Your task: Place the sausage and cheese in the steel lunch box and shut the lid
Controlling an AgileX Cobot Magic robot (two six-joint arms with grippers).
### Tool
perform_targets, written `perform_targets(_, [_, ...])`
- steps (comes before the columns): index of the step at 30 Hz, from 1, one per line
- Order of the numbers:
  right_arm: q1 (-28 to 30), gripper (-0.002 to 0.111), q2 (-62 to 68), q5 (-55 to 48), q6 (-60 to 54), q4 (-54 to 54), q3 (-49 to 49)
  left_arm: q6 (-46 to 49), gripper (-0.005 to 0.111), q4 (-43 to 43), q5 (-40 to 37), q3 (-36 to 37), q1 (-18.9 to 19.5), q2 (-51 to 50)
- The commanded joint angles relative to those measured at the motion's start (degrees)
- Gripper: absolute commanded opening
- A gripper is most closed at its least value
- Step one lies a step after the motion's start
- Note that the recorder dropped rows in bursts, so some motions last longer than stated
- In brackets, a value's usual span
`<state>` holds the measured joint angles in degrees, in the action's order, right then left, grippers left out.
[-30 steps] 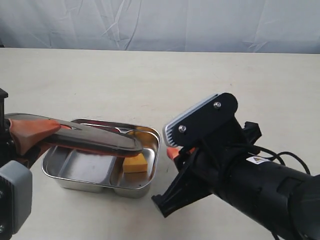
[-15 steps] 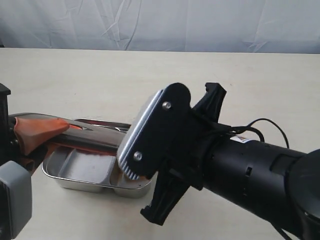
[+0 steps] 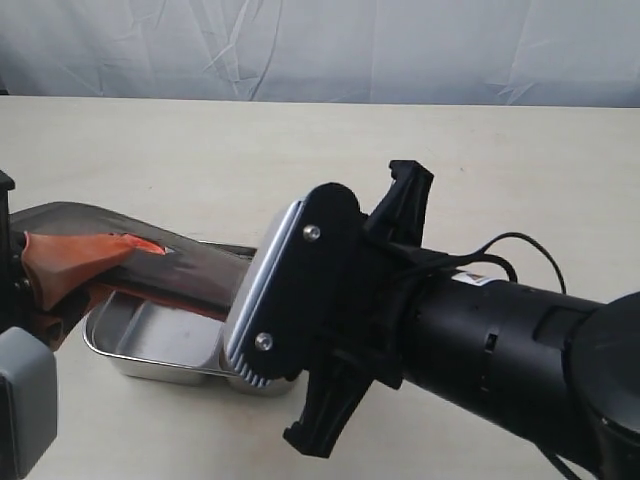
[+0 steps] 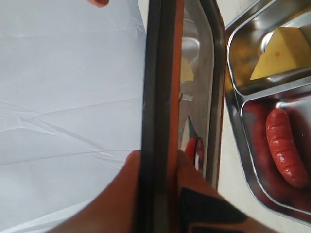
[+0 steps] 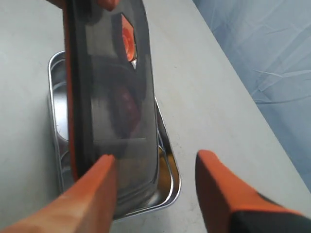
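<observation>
I should pinch the lid's long edge [image 5: 73, 133] with my right gripper before lowering the lid, because the lid slants from my left gripper and the lid's loose end [image 5: 136, 187] is unsupported.
My left gripper [image 3: 78, 258] [image 4: 158, 156] is shut on one short edge of the dark translucent lid [image 3: 195, 262] [image 4: 163, 87] [image 5: 112, 92], holding it tilted above the steel lunch box [image 3: 140, 345] [image 4: 234, 114] [image 5: 170, 187]. The red sausage [image 4: 284, 148] lies in one compartment and the yellow cheese [image 4: 284, 51] in the other. The lid's orange valve [image 5: 127, 31] shows through the plastic. My right gripper [image 5: 155, 182] is open at the lid's free end, one finger [image 5: 95, 194] against the lid's edge, the other finger [image 5: 228, 194] over bare table. In the exterior view the right arm [image 3: 420, 320] hides its fingers and the food.
The lunch box sits on a pale table [image 3: 300, 150] with a wrinkled white backdrop [image 3: 320, 45] behind it. The bulky black right arm covers the box's right end in the exterior view.
The right arm has swung left over the box's right end, hiding the cheese. The lid has tilted and lifted slightly in the left gripper.
</observation>
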<state>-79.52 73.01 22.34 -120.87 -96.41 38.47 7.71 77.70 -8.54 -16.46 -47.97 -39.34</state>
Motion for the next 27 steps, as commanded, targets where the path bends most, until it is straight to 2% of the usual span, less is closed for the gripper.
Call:
perform_targets(1, [-0.3,0.050,0.6,-4.5,-0.1,-3.5,0.9,-1.2,0.000,-1.1,-0.4,-0.4,-0.3,0.6])
perform_targets(6, [-4.0,0.050,0.6,0.4,-0.1,-3.5,5.0,-1.2,0.000,-1.1,-0.4,-0.4,-0.3,0.6])
perform_targets(13, [-5.1,0.050,0.6,0.3,-0.1,-3.5,8.6,-1.2,0.000,-1.1,-0.3,-0.4,-0.3,0.6])
perform_targets(15, [-5.1,0.045,0.6,0.2,0.0,-3.5,8.6,-1.2,0.000,-1.1,-0.3,-0.4,-0.3,0.6])
perform_targets(20, [-6.1,0.023,1.2,-0.6,0.0,-3.5,8.6,-1.2,0.000,-1.2,-0.3,-0.4,-0.3,0.6])
perform_targets(27, [-9.5,0.022,5.4,8.3,3.1,-3.5,8.6,-1.2,0.000,-1.6,-0.4,-0.4,-0.3,0.6])
